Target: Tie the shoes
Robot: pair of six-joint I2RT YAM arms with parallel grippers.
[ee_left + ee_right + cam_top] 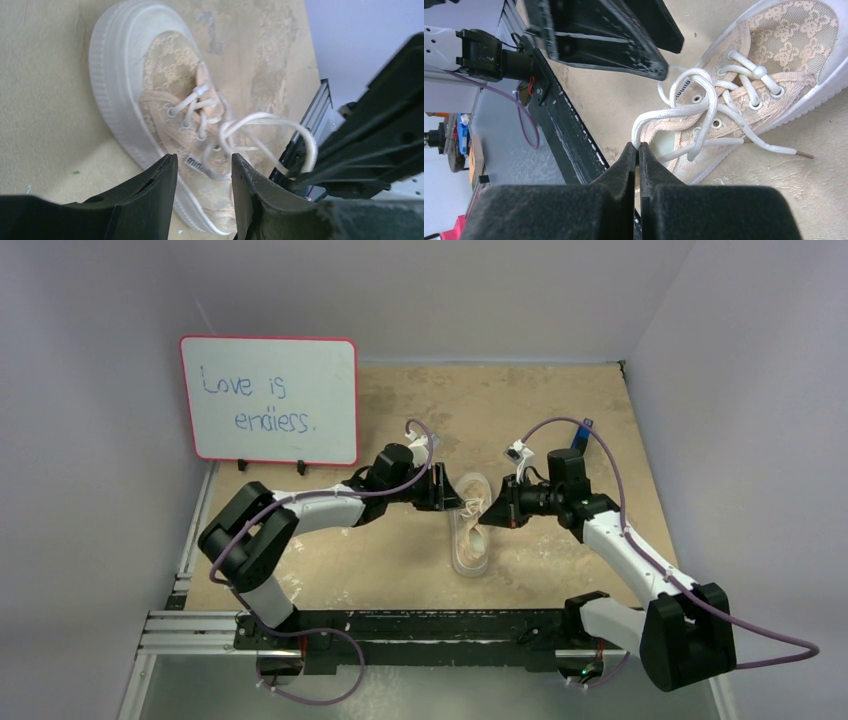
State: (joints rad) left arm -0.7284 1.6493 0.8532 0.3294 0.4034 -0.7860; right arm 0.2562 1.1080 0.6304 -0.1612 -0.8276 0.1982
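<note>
The white laces cross in loose loops (705, 95) over the tongue, so the robot's left gripper should pinch the lace (214, 173) between its fingers while the right gripper pulls away.
A pale pink-beige sneaker (470, 535) with white laces lies mid-table, toe toward the far edge. It shows in the left wrist view (170, 85) and the right wrist view (784, 45). My right gripper (638, 146) is shut on a white lace loop (674, 116) and holds it out to the shoe's right side; it sits by the shoe's middle (492, 510). The same loop shows in the left wrist view (300, 135). My left gripper (204, 162) is open and empty, jaws over the shoe's tongue, at its left (458, 502). A loose lace end (774, 148) lies on the table.
A whiteboard (268, 398) with handwriting stands at the back left. A black rail (420, 625) runs along the near table edge. Grey walls close in the left, back and right sides.
</note>
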